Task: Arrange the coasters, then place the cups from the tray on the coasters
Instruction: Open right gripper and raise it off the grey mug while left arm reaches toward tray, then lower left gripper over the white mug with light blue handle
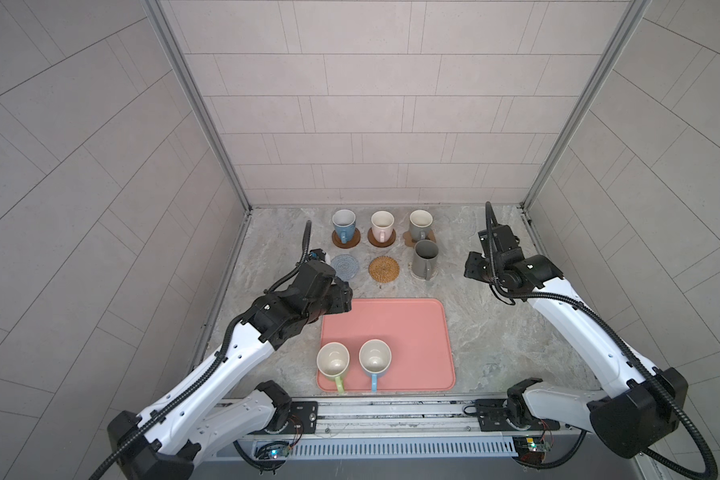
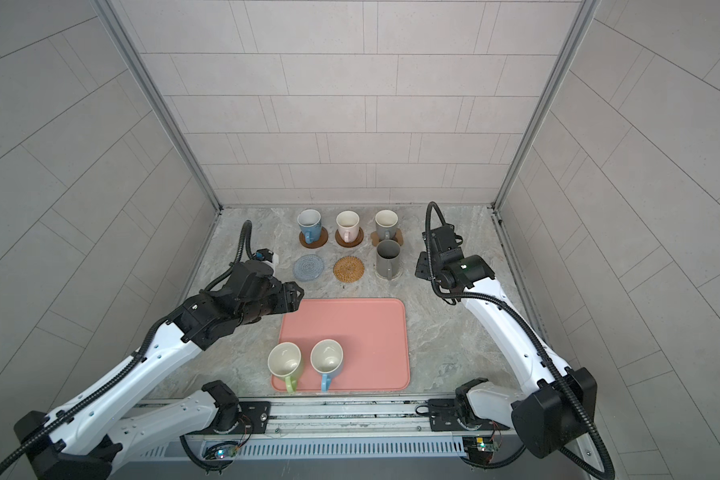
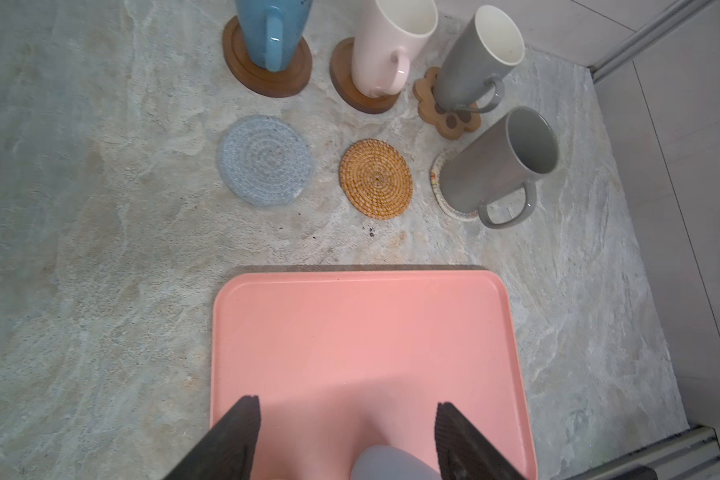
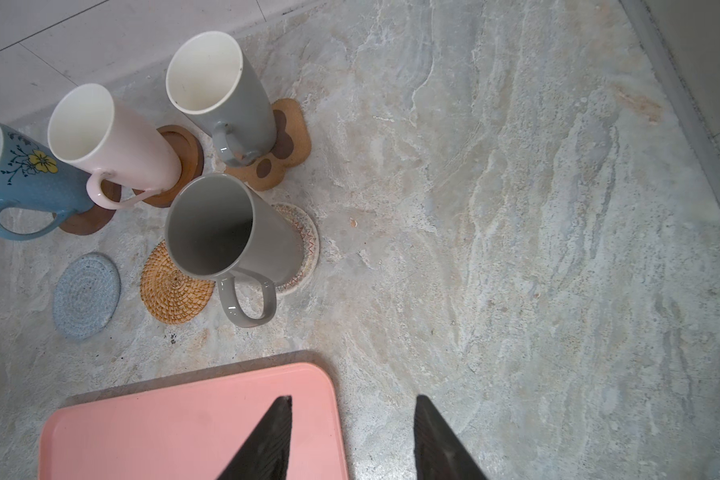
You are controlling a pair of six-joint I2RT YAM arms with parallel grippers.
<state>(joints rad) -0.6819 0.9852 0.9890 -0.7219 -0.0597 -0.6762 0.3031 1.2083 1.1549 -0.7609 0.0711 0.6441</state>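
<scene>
I can see the light blue cup's handle (image 1: 373, 382) sticking out clear of the yellow-green cup, so my left gripper keeps going toward that handle until its fingers are on both sides of it.
The pink tray (image 1: 412, 328) holds a yellow-green cup (image 1: 333, 362) and a light blue cup (image 1: 375, 358) at its near left. In the back row a blue cup (image 1: 344, 223) and a pink cup (image 1: 382, 223) stand on wooden coasters, and a grey cup (image 1: 420, 221) stands on the paw coaster (image 4: 292, 137). The tall dark grey cup (image 1: 425, 258) stands on the beige woven coaster (image 4: 308, 245). The crochet coaster (image 1: 346, 266) and rattan coaster (image 1: 384, 269) lie bare. My left gripper (image 3: 348, 401) hangs open and empty over the tray's far left corner. My right gripper (image 4: 352, 399) is open and empty, right of the dark grey cup.
Tiled walls with metal corner posts (image 1: 242, 195) close in the marble table (image 1: 487, 332) at the back and both sides. A metal rail (image 1: 391, 411) with both arm bases runs along the front edge. Bare marble lies right of the tray.
</scene>
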